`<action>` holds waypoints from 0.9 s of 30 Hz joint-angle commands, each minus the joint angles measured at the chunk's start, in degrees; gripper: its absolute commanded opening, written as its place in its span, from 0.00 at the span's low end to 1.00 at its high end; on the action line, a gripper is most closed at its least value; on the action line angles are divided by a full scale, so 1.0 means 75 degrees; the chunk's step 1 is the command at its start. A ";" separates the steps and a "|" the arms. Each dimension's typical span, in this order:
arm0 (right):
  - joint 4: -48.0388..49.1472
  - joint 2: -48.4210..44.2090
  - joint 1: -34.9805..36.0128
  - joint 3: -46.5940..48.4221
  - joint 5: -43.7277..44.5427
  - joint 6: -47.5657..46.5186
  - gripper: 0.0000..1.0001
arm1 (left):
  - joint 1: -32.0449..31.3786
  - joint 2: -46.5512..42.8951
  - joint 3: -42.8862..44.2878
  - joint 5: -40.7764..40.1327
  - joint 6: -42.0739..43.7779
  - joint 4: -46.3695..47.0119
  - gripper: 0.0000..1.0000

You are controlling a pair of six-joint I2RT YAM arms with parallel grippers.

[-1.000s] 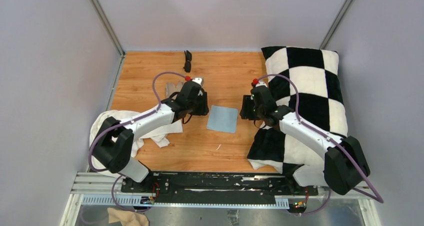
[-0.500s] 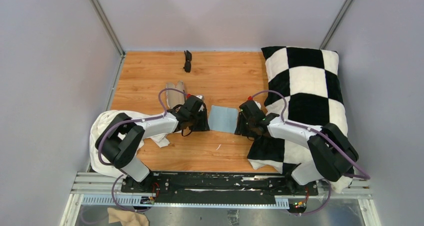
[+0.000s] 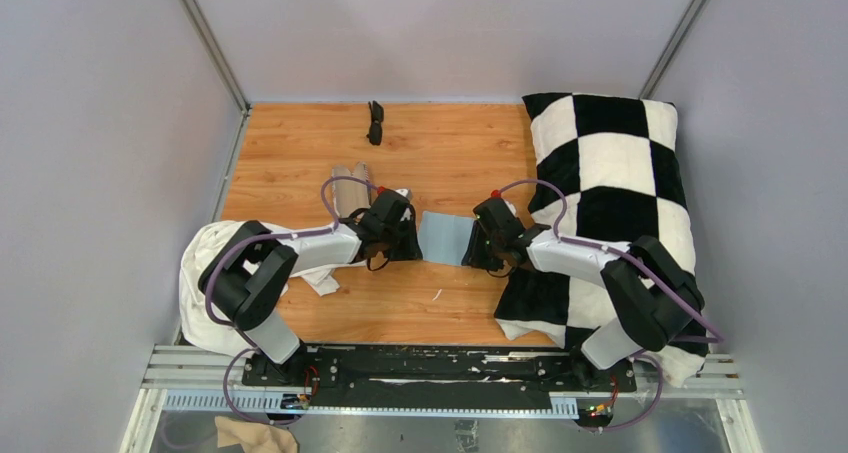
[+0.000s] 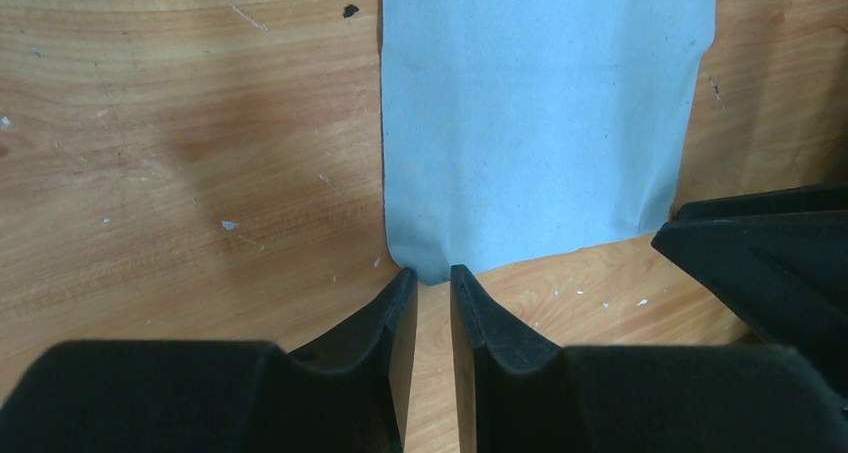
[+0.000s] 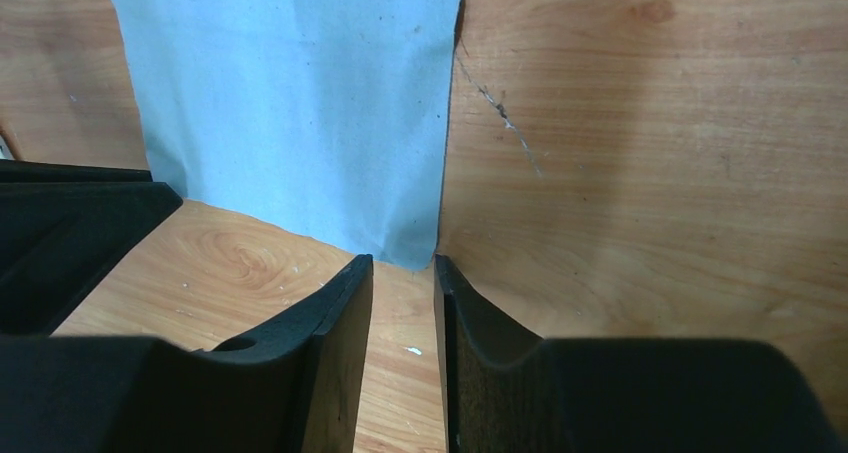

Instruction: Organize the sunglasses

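The light-blue cloth's corner [image 4: 431,275] is only a little way inside the left gripper's narrow fingers, so the left gripper should spread wider around that corner [image 4: 422,258] and shut before it lifts the cloth's edge.
The sunglasses [image 3: 375,122] lie folded and black at the far edge of the table, away from both arms. A light-blue cloth [image 3: 445,238] lies flat between the grippers. My left gripper [image 3: 412,245] sits low at the cloth's near left corner. In the left wrist view the cloth [image 4: 540,113] just reaches the left gripper's tips [image 4: 432,273], whose jaws are open by a narrow gap. My right gripper [image 3: 472,248] is at the near right corner. There the cloth [image 5: 290,103] has its corner between the right gripper's tips [image 5: 403,261], which are also slightly open, with bare wood showing in the gap.
A tan-grey case [image 3: 345,181] lies just behind the left gripper. A black-and-white checked pillow [image 3: 610,163] fills the right side under the right arm. A white towel [image 3: 205,263] is bunched at the near left.
Both grippers have come down and toward me, to the cloth's near corners. Their jaws have narrowed. The sunglasses have not moved.
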 commanded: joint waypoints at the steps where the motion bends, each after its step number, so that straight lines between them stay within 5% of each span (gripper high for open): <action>1: -0.0307 0.0367 0.0076 0.0060 0.0017 0.0060 0.33 | -0.0028 0.0245 0.0094 -0.0033 0.0028 -0.0219 0.25; 10: -0.0298 0.0415 0.0080 0.0069 -0.0015 0.0058 0.25 | -0.0025 0.0209 0.0179 -0.0129 0.0126 -0.0336 0.19; 16: -0.0367 0.0241 0.0075 0.0000 0.0208 0.0038 0.24 | -0.0025 -0.0035 0.0146 -0.0417 0.0083 -0.0499 0.39; 27: -0.0400 0.0193 0.0069 -0.0051 0.0206 0.0008 0.24 | -0.0014 -0.0018 0.0093 -0.0812 0.0004 -0.0507 0.34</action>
